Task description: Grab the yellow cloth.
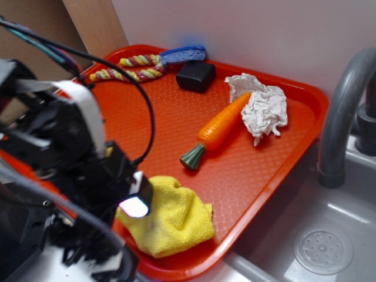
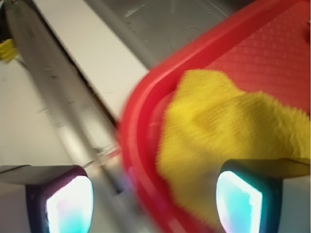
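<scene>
Next, I lift clear and move inward until one finger is on each side of the yellow cloth (image 1: 170,217) before I close them, because my gripper's open fingers are on both sides of the red tray's rim (image 2: 146,191).
The yellow cloth (image 1: 171,218) lies rumpled in the near corner of the red tray (image 1: 276,170). It fills the right half of the wrist view (image 2: 233,131), lying against the tray's rim (image 2: 141,145). My gripper (image 1: 120,226) hangs at the cloth's left edge, above the tray's near-left rim. Its jaws are wide open and hold nothing. In the wrist view the gripper (image 2: 154,204) straddles the tray rim: one finger (image 2: 240,199) is over the cloth, the other finger (image 2: 63,204) is outside the tray. The wrist view is blurred.
On the tray lie a toy carrot (image 1: 218,129), a white wrinkly rag (image 1: 264,108), a black block (image 1: 195,76) and a braided rope toy (image 1: 141,66). A grey sink (image 1: 320,249) with a tap (image 1: 343,111) is to the right. A wall stands behind.
</scene>
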Controlling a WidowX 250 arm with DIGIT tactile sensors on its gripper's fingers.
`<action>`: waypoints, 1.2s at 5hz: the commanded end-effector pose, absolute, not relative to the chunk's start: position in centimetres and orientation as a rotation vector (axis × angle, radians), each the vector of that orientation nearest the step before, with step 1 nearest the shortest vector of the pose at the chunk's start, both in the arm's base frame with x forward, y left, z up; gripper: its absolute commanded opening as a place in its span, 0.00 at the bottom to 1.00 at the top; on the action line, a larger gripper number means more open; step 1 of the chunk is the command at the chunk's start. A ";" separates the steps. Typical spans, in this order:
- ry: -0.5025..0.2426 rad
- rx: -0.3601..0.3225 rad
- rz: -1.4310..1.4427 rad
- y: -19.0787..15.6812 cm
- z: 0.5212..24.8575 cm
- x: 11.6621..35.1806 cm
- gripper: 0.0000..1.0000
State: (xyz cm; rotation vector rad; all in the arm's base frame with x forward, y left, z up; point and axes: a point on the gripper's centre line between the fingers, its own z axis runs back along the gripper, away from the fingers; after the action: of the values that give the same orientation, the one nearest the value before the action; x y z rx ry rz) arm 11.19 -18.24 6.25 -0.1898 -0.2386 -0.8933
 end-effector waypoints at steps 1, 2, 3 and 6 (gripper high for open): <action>-0.391 -0.179 -0.857 -15.8 10.9 11.6 1.00; -0.377 -0.174 -0.856 -14.3 10.8 12.2 1.00; -0.377 -0.174 -0.856 -14.3 10.8 12.2 1.00; -0.321 -0.140 -0.858 -15.6 5.8 13.7 1.00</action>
State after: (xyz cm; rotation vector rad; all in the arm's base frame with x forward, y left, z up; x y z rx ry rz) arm 14.29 -15.31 4.80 -0.1193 -0.2746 -0.8628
